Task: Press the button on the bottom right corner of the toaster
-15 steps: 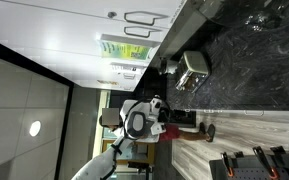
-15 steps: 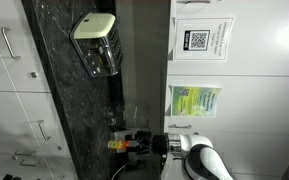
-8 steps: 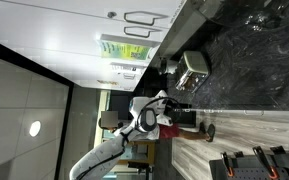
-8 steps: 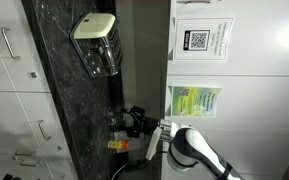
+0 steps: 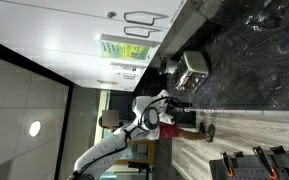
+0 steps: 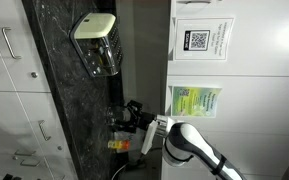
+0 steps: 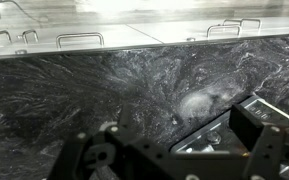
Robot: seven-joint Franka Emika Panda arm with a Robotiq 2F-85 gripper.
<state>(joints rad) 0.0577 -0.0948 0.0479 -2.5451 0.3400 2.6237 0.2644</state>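
The toaster's silver panel [image 7: 234,117] with its round knob [image 7: 214,137] continues behind my gripper, so I should expect small buttons to be hidden farther along it.
The toaster [image 5: 192,69] is a small cream box with a shiny metal front, standing on the black marble counter [image 5: 254,60]. It also shows in an exterior view [image 6: 96,45]. My gripper [image 5: 177,103] hangs above the counter, a short way from the toaster, and also shows in an exterior view [image 6: 132,112]. In the wrist view my gripper [image 7: 174,152] has its two dark fingers wide apart with nothing between them. A dark-edged silver corner of the toaster [image 7: 212,128] lies just beyond the fingers. The button can be made out.
White cabinet doors with metal handles [image 7: 79,40] line the counter's far side. A small yellow and orange item [image 6: 116,146] sits on the counter by my arm. A QR sign [image 6: 197,40] and a green poster [image 6: 192,101] hang on the wall.
My arm has swung over the counter, bringing the gripper closer to the toaster. The toaster has not moved.
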